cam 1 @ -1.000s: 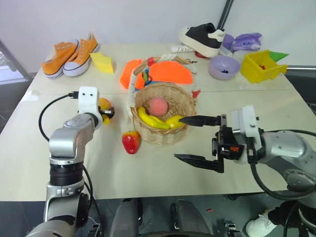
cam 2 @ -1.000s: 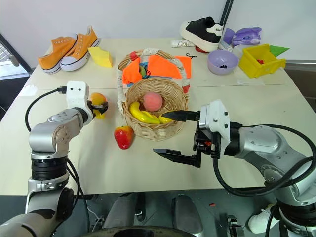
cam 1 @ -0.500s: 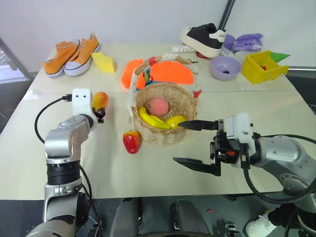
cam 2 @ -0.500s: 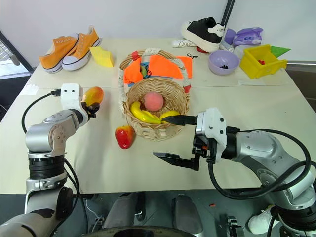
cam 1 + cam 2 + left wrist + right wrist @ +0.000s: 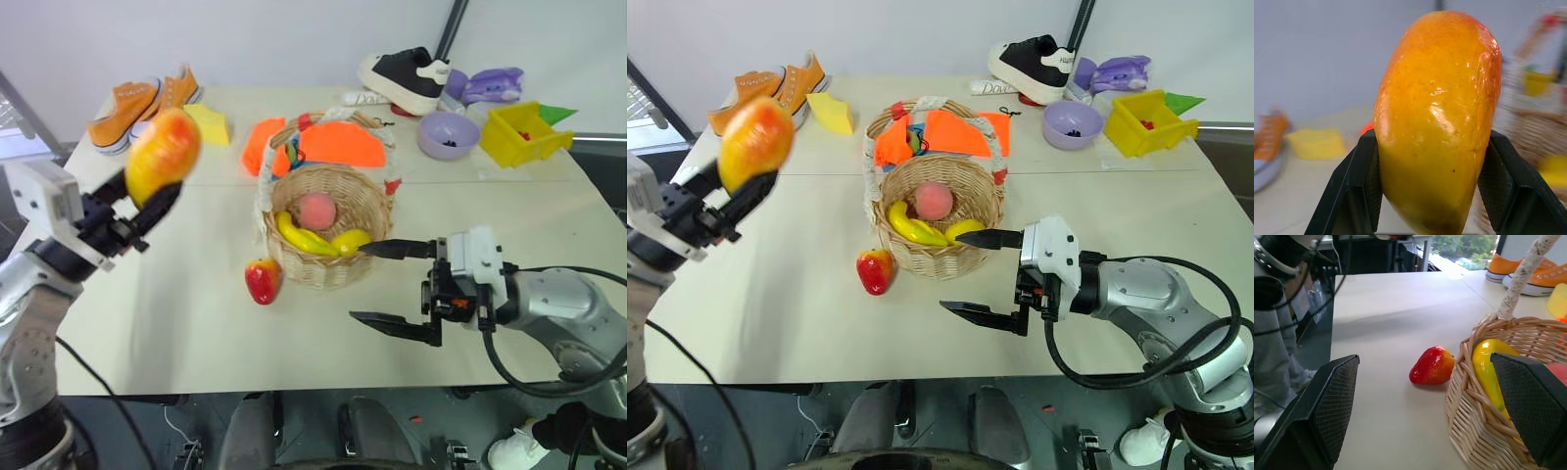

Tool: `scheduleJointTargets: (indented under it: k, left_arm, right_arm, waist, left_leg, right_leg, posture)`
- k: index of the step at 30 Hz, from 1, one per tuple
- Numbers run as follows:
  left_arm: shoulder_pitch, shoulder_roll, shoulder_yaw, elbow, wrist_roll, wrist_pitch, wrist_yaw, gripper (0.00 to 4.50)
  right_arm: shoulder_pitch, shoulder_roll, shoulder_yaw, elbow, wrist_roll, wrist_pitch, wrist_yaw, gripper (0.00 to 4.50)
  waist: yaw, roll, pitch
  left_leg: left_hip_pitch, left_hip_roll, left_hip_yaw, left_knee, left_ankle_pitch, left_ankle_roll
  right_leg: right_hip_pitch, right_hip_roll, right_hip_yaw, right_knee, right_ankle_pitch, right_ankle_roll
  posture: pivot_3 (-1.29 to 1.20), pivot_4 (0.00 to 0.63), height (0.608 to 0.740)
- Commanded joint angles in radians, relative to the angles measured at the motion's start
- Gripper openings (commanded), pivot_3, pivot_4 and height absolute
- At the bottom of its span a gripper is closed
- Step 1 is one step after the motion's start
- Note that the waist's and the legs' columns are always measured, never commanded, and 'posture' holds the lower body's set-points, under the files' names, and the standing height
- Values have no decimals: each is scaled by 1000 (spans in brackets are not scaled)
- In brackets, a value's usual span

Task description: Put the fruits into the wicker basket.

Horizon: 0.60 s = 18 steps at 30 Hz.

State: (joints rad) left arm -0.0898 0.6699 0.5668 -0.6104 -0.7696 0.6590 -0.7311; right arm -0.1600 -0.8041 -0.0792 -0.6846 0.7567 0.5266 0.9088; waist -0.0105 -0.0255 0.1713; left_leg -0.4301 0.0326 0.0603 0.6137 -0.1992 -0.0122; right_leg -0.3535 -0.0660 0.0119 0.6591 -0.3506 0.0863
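Note:
The mango [image 5: 164, 155] is higher than the basket's rim and there is open space beside the peach [image 5: 360, 211], so the robot's left gripper should keep on over that space and let go there.
My left gripper [image 5: 147, 201] is shut on the yellow-orange mango [image 5: 162, 155], held high in the air over the table's left side; up close the mango [image 5: 1437, 117] sits clamped between both black fingers [image 5: 1359, 188]. The wicker basket [image 5: 323, 220] stands mid-table with a banana [image 5: 299, 235], a pink peach [image 5: 315, 209] and a lemon [image 5: 348, 240] inside. A red-and-yellow strawberry [image 5: 261, 281] lies on the table against the basket's left wall. My right gripper [image 5: 392, 284] is open, level, just right of the basket, pointing toward it.
Orange sneakers [image 5: 137, 103] and a yellow sponge [image 5: 208, 124] sit at the back left. An orange cloth [image 5: 328, 145] lies behind the basket. A black shoe [image 5: 402, 78], a purple bowl [image 5: 446, 134] and a yellow bin [image 5: 519, 132] stand at the back right.
My left gripper closed on the mango and lifted it off the table, swinging up and toward me. The right gripper stayed beside the basket.

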Motion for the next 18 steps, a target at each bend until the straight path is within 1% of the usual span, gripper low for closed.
scheduleJointTargets:
  k: [1, 3, 4, 7, 9, 10, 12, 15, 17, 18]
  left_arm:
    - [-11, 77, -88, -109, -100, 51, -49, 2126]
    - [-75, 115, -207, -130, -87, 107, -2, 2126]
    - [-112, 118, -260, -131, -76, 129, 28, 2126]
    - [-326, 68, -548, -74, 88, 218, 168, 2126]
    - [-439, 25, -701, -28, 202, 231, 223, 2126]
    - [-484, -16, -740, 5, 227, 244, 252, 2126]
    - [-540, -69, -786, 65, 279, 248, 288, 2126]
    - [-570, -117, -795, 137, 303, 277, 306, 2126]
    - [-565, -126, -791, 144, 301, 275, 284, 3187]
    - [-561, -125, -785, 139, 295, 269, 270, 3603]
  right_arm:
    - [-32, 3, 3, 12, -8, -22, 18, 4500]
    - [-47, 6, 9, 23, -14, -23, 22, 4500]
    - [-54, 8, 13, 26, -16, -24, 22, 4500]
    - [-76, 18, 23, 26, -21, -23, 10, 4500]
    - [-84, 25, 28, 23, -24, -20, 0, 4500]
    - [-83, 27, 27, 19, -26, -18, -7, 4500]
    - [-79, 30, 26, 9, -26, -14, -19, 4500]
    - [-66, 29, 19, -9, -22, -8, -35, 4500]
    - [-58, 27, 13, -21, -19, -3, -49, 4500]
    - [-55, 27, 11, -25, -18, -1, -56, 4500]
  waist:
    - [0, 0, 0]
    - [1, 0, 0]
    - [0, 0, 0]
    - [3, 0, 0]
    - [4, 0, 0]
    - [3, 0, 0]
    - [-1, 0, 0]
    - [-5, 0, 0]
    - [-3, 0, 1]
    - [-2, 0, 1]
  left_leg:
    - [0, 0, 0, 0, 0, 0]
    - [0, 0, 0, 0, 0, 0]
    - [0, 0, 0, 0, 0, 0]
    - [0, 0, 0, -1, 1, 3]
    - [-1, 0, 0, 0, 2, 3]
    - [-2, 0, 0, 0, 2, 4]
    - [-3, -1, 0, 1, 1, 5]
    - [-5, 0, 0, 1, 2, 5]
    - [-5, 1, -1, 0, 2, 4]
    - [-5, 1, -1, 0, 2, 4]
  right_leg:
    - [1, 0, 0, -1, 0, -1]
    - [1, 0, 0, -2, 1, -1]
    - [1, 0, 0, -2, 1, -1]
    - [1, 0, -1, -2, 1, -1]
    - [1, 2, -1, -2, 1, 0]
    - [1, 2, -1, -2, 2, 3]
    - [0, 3, -1, -2, 4, 6]
    - [-5, 5, 0, 0, 4, 9]
    - [-6, 6, 0, 3, 3, 10]
    - [-6, 6, 0, 3, 2, 10]
  posture:
    - [0, 150, 733]
    - [0, 150, 733]
    - [0, 150, 733]
    - [0, 150, 733]
    - [0, 150, 733]
    - [0, 150, 733]
    - [0, 150, 733]
    - [0, 150, 733]
    - [0, 150, 733]
    - [0, 150, 733]
